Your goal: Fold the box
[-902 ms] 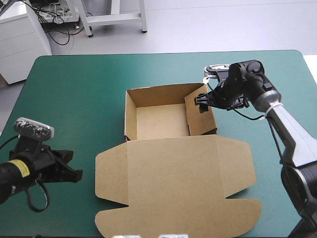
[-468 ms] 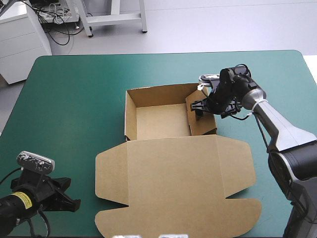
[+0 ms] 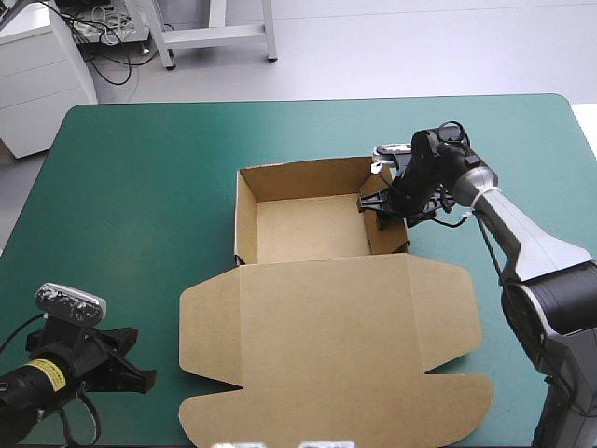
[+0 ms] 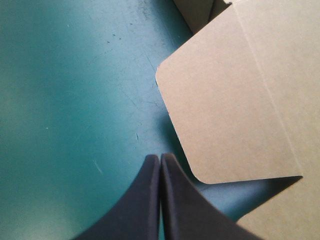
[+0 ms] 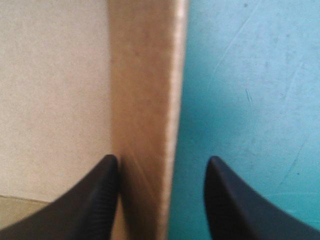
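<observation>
A dark gap (image 3: 239, 259) can be seen at the tray's near corner. The tray's side (image 3: 245, 217) opposite my right gripper will fall inward when I pull the tray.
The brown box (image 3: 303, 229) stands mid-table as an open tray with four raised walls. Its lid (image 3: 326, 345) lies flat toward the front edge, side flaps spread. My right gripper (image 3: 381, 200) is at the tray's right wall near the far corner. In the right wrist view it (image 5: 162, 165) is open and straddles that wall (image 5: 145, 100), one finger inside the tray and one outside. My left gripper (image 3: 135, 375) rests low at the front left, shut and holding nothing. In its own view its tips (image 4: 160, 159) point at the lid's rounded left flap (image 4: 225, 115), a short way off.
A wide stretch of teal-green cover (image 3: 140, 205) lies between the box and the table's left edge. A narrower strip (image 3: 541, 149) runs to the right of the tray, under the right arm. The lid's front flaps reach close to the table's front edge.
My left arm drew back toward the front left corner, then held. My right gripper moved in over the tray's right wall, and the inner flap that leaned inward now stands against that wall.
</observation>
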Robot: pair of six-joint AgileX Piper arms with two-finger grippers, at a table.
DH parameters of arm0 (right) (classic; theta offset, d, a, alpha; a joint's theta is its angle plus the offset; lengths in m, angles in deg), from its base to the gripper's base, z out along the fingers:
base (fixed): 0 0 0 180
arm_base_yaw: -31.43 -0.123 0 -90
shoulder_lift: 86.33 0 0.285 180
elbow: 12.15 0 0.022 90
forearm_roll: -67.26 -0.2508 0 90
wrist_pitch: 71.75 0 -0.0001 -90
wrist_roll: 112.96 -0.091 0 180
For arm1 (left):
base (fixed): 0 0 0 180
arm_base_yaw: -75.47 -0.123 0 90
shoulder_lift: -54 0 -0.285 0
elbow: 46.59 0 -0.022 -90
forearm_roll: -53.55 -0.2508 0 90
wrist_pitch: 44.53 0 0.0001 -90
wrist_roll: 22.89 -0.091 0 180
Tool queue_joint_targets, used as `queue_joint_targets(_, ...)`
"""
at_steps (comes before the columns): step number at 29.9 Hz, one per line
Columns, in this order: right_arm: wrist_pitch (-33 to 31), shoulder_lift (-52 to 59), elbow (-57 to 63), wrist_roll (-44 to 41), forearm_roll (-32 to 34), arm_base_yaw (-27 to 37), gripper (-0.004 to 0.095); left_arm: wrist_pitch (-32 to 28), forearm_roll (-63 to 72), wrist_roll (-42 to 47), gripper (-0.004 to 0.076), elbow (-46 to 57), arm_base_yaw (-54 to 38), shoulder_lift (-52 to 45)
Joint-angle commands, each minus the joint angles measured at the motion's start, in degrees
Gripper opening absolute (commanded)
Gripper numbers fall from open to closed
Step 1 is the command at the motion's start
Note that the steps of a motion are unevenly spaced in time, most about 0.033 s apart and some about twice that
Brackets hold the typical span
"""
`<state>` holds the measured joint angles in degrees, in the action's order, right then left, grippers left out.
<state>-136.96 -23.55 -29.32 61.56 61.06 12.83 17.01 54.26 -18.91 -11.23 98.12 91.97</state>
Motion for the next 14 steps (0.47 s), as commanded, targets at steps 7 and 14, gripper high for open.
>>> queue_joint_targets(7,-0.9,1.9,-4.1,2.4,-1.4,0.1,-0.0005,-3.4,0.3,0.0,-0.0032,-1.4,0.1,0.4)
queue_joint_targets(14,-6.3,3.6,-15.1,2.0,7.8,1.5,-0.0015,-3.3,0.3,0.0,-0.0032,-1.4,0.1,0.4)
